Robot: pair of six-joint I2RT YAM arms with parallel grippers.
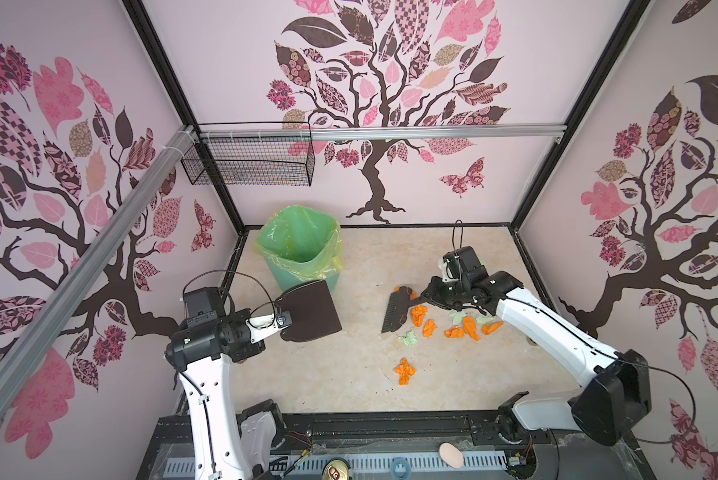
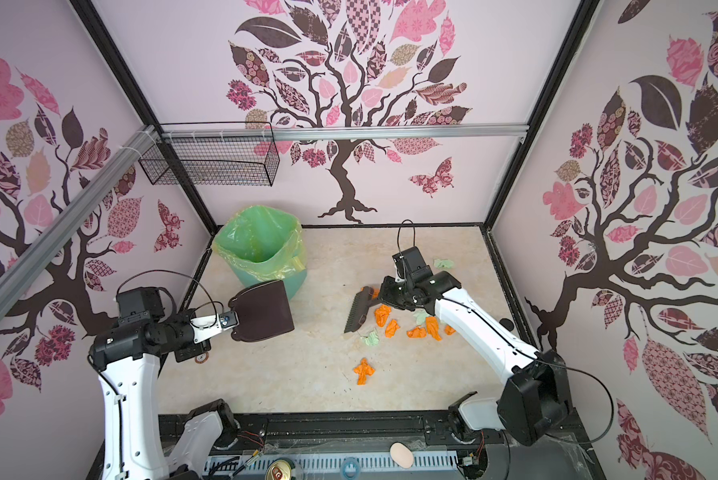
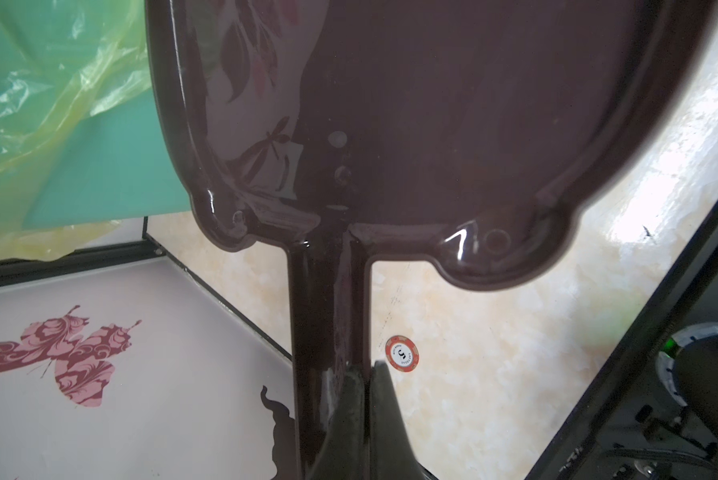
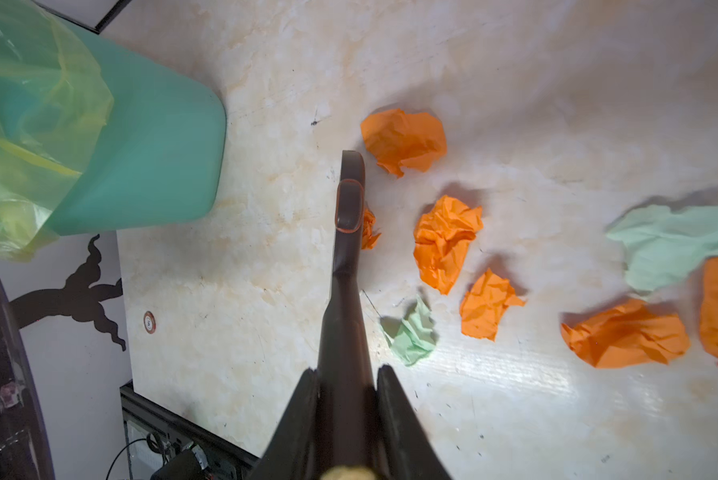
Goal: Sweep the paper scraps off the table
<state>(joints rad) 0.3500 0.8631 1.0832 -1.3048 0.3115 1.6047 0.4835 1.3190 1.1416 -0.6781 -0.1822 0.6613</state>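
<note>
I should brush the lone orange scrap nearer the front (image 1: 404,371) into the cluster (image 1: 427,327) with my right gripper before I sweep toward the dustpan, because the scrap lies apart from the cluster.
Several orange and mint-green paper scraps (image 1: 452,328) (image 4: 444,237) lie clustered right of the middle of the beige table (image 1: 349,386). One orange scrap (image 1: 405,371) (image 2: 364,371) lies alone nearer the front, and a green scrap (image 2: 444,263) lies behind the right arm. My right gripper (image 1: 425,297) (image 4: 346,370) is shut on the handle of a dark brush (image 1: 396,311) (image 4: 346,257), whose head sits at the cluster's left edge. My left gripper (image 1: 280,321) (image 3: 367,368) is shut on the handle of a dark brown dustpan (image 1: 311,309) (image 3: 432,124), held just in front of the bin.
A teal bin (image 1: 303,249) with a yellow-green liner stands at the back left of the table. A small poker chip (image 3: 401,353) (image 4: 149,322) lies by the left edge. A wire basket (image 1: 249,160) hangs on the back wall. The black frame (image 1: 390,424) edges the table's front.
</note>
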